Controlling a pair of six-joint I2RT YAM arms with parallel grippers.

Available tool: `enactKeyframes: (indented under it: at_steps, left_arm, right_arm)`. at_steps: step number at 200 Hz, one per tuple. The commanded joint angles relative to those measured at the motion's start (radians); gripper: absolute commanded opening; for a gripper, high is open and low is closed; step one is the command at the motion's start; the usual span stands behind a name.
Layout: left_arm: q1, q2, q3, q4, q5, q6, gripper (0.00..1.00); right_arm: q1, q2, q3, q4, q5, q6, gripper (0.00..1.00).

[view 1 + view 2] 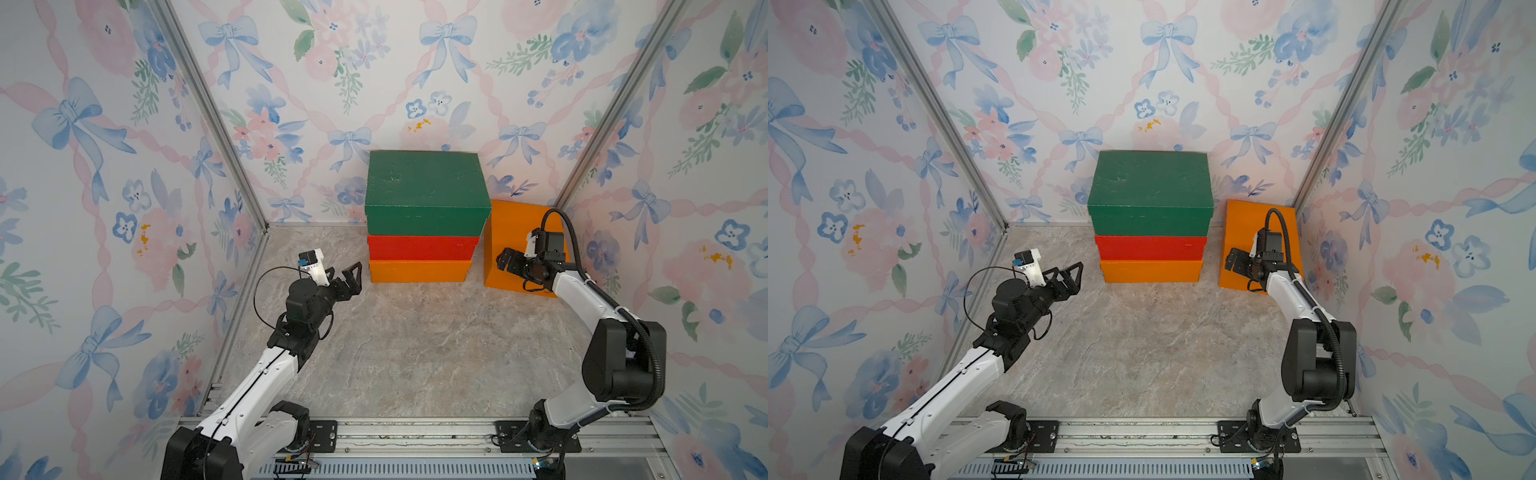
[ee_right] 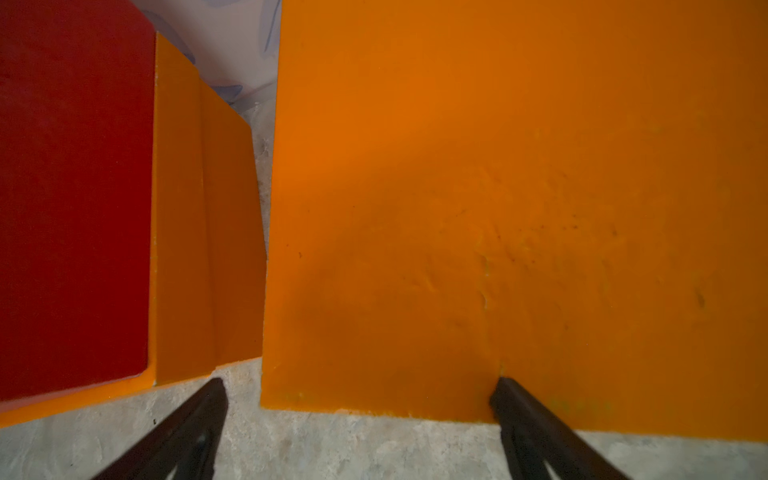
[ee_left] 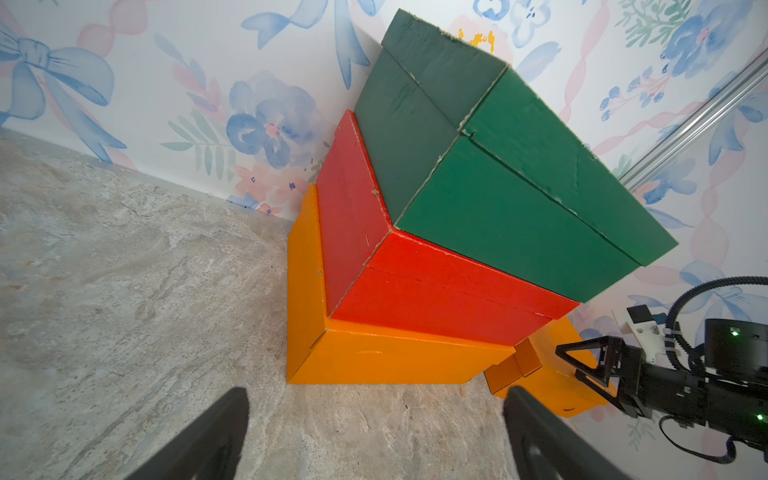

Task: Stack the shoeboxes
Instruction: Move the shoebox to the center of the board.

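The second orange shoebox (image 1: 508, 228) is tilted in the back corner next to the stack, so next my right gripper pulls it flat onto the open floor in front (image 1: 480, 329) before stacking it.
Against the back wall stands a stack of three shoeboxes: a dark green one (image 1: 424, 187) (image 1: 1148, 187) (image 3: 519, 199) on a red one (image 1: 422, 247) (image 3: 436, 299) (image 2: 70, 187) on an orange one (image 1: 419, 271) (image 3: 395, 357) (image 2: 187, 228). A second orange shoebox (image 1: 513, 224) (image 1: 1241, 232) (image 2: 498, 187) sits just right of the stack and looks tilted, its broad face up. My right gripper (image 1: 505, 259) (image 2: 357, 386) is open at that box's near left corner, one fingertip over the box face, the other over the floor. Left of the stack, my left gripper (image 1: 347, 276) (image 3: 376, 395) is open and empty.
Floral walls (image 1: 124, 208) close in the back, left and right, with aluminium posts (image 1: 216, 124) in the back corners. The stone-patterned floor (image 1: 415, 353) runs from the boxes to the metal rail (image 1: 415, 436) at the front, where both arm bases are bolted.
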Motion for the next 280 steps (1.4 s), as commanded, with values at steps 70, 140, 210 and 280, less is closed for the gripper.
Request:
enactKeyframes:
  at_steps: [70,140,210,280]
  left_arm:
    - [0.006,-0.028,-0.006,0.01,-0.013,0.023,0.98]
    - [0.011,-0.031,0.0,0.008,-0.004,0.018,0.98]
    - [0.01,-0.057,0.007,-0.006,0.004,0.008,0.98]
    - [0.007,-0.049,0.024,-0.012,0.008,0.006,0.98]
  right_arm:
    - [0.053,-0.019,-0.078,-0.262,-0.134,0.074,1.0]
    - [0.074,-0.091,-0.049,-0.312,-0.113,0.063,0.99]
    - [-0.043,-0.077,0.058,-0.348,-0.122,0.032,0.99]
    - [-0.062,-0.084,0.102,-0.363,-0.098,0.006,0.98]
